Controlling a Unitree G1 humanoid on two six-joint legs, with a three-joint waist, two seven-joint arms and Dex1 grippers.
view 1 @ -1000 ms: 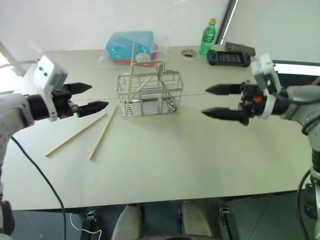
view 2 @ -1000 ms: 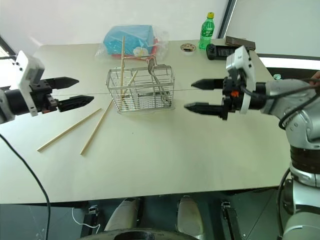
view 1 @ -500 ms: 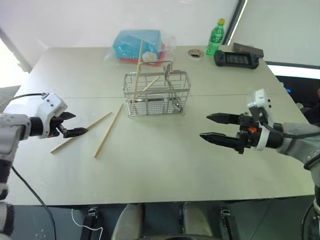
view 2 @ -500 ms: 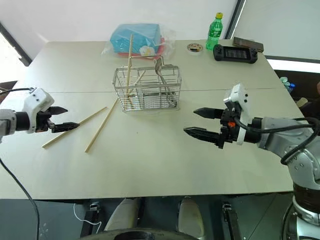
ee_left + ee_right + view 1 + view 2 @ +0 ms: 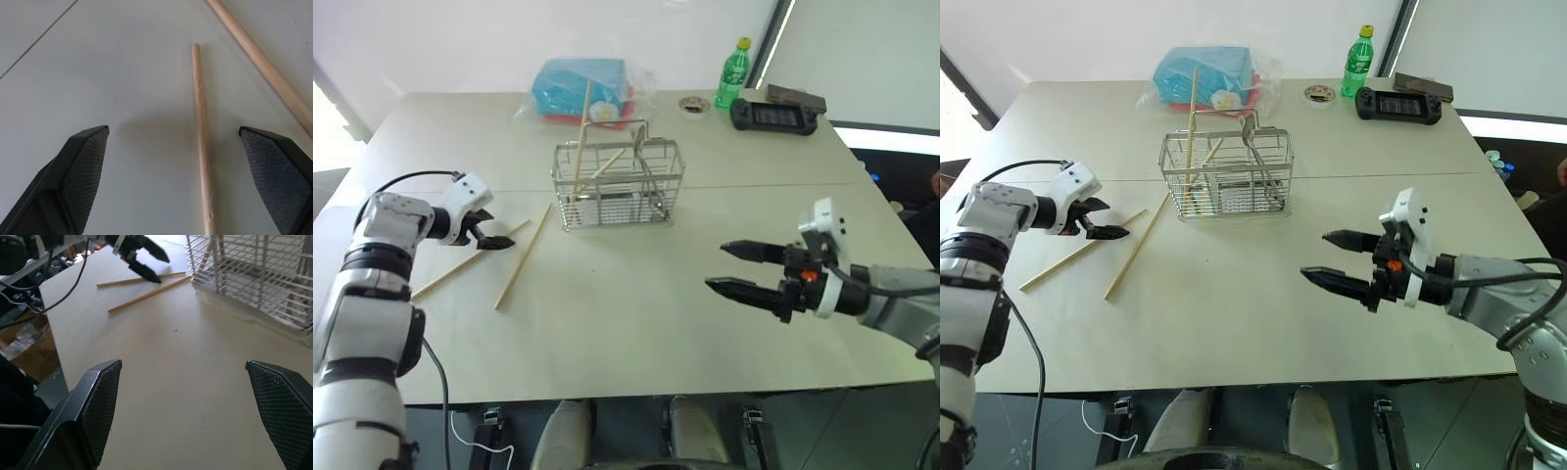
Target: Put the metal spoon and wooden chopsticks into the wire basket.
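Note:
The loose chopstick [image 5: 465, 262] will stay upright and stick up high above the basket's rim when the robot lowers it in, because a chopstick stands tall [image 5: 583, 122] in the wire basket.
The wire basket [image 5: 619, 186] stands mid-table with two wooden chopsticks [image 5: 579, 137] sticking out of it. A grey spoon-like shape, apparently the metal spoon [image 5: 1250, 123], rises beside its wire handle. Two more chopsticks lie on the table left of the basket, one [image 5: 470, 259] further left than the other [image 5: 524, 257]. My left gripper [image 5: 494, 229] is open, low over the far end of the left one. In the left wrist view that chopstick [image 5: 201, 127] lies between the fingers. My right gripper [image 5: 717, 265] hovers open and empty to the right.
A blue box in clear plastic [image 5: 582, 88] sits behind the basket. A green bottle [image 5: 732, 70], a small round object [image 5: 691, 103] and a black handheld console [image 5: 773, 113] are at the back right. The table's front edge [image 5: 636, 390] is near.
My left gripper has dropped from above the table to the far end of the left chopstick. The right gripper has sunk a little, still open.

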